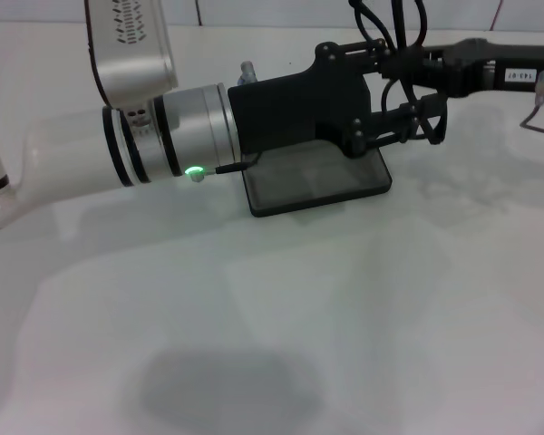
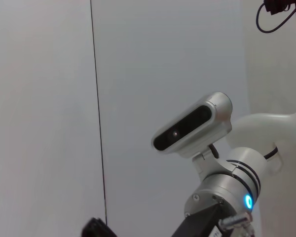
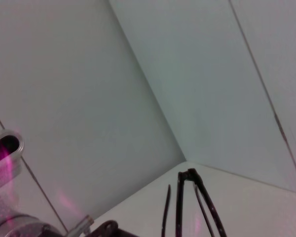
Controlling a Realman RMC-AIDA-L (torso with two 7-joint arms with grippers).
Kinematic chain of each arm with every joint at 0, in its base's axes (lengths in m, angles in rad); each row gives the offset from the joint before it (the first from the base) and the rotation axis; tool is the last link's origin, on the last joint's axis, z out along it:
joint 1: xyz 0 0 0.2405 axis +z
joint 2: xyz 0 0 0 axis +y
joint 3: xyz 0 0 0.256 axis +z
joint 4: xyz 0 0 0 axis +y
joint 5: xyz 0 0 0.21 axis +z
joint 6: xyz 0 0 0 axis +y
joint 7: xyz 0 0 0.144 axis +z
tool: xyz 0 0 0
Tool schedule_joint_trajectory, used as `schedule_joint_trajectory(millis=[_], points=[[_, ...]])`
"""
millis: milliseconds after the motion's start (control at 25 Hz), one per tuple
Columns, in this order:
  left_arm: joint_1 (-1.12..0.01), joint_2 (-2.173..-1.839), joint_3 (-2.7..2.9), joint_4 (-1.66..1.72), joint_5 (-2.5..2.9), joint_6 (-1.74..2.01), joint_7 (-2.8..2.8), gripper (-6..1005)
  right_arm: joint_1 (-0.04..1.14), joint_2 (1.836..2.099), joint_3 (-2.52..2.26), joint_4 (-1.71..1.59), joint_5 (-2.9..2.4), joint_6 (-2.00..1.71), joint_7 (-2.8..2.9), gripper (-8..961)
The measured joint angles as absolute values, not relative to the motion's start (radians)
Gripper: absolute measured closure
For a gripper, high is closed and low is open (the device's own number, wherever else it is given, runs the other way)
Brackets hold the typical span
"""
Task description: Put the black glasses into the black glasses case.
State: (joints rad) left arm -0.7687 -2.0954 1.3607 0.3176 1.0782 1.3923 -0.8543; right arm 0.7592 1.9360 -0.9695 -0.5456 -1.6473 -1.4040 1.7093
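Observation:
The robot's left gripper is stretched across the black glasses case (image 1: 295, 158), so it needs to move back before the right gripper sets the black glasses down on the grey lining (image 1: 319, 184).
The black glasses case (image 1: 317, 186) lies open on the white table, its grey lining facing up, and my left arm covers its far half. My left gripper (image 1: 358, 134) reaches in from the left and hangs over the case's far edge. From the right, my right gripper (image 1: 408, 68) comes in above the case's far right corner. The black glasses (image 1: 422, 118) show between the two grippers as thin black wires, high above the table. In the right wrist view the glasses (image 3: 180, 207) show close up, with their slim arms pointing upward.
A grey cable (image 1: 539, 113) hangs from my right gripper's connector at the far right. The tiled wall runs close behind both arms. My left wrist view holds the wall and my right arm's wrist, with its camera (image 2: 192, 126) and gripper. White table (image 1: 363, 317) stretches toward me in front of the case.

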Motion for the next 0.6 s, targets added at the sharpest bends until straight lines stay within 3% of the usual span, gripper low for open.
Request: schedule_joint_trajectory(millis=[600], points=[[-0.771,-2.096,1.361,0.318,1.078,1.387,-0.841,458,0.748,1.917,-0.963,-0.548,-1.686,-1.438,1.726,853]])
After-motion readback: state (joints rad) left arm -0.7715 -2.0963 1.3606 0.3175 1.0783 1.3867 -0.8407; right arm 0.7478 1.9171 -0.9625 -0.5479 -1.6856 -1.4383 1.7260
